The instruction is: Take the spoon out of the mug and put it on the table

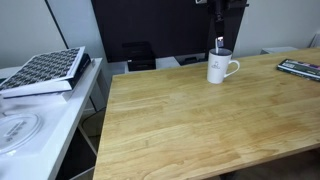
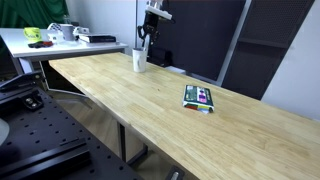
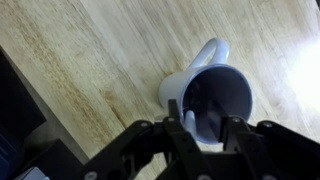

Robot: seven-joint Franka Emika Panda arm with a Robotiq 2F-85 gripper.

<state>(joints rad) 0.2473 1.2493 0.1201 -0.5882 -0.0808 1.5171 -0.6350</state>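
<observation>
The spoon handle [image 3: 190,121] is between my fingers over the mug, close to one of them, so my gripper should keep closing until it holds the handle, then lift it out.
The white mug [image 1: 222,69] stands upright near the far edge of the wooden table [image 1: 190,125]; both exterior views show it, and the other one has the mug [image 2: 139,62] at the table's [image 2: 170,115] far end. My gripper [image 1: 220,42] hangs straight above the mug [image 3: 205,90], fingertips at its rim. In the wrist view the gripper [image 3: 210,128] is closing, with its fingers over the dark opening. The pale spoon handle [image 3: 190,121] stands up inside the mug, next to one finger. The spoon's bowl is hidden.
A patterned book [image 1: 45,70] lies on a white side surface [image 1: 40,120] beside the table. A flat dark object [image 1: 300,68] lies at the table's edge, seen as a colourful packet [image 2: 199,97]. A black panel [image 1: 138,55] stands behind the table.
</observation>
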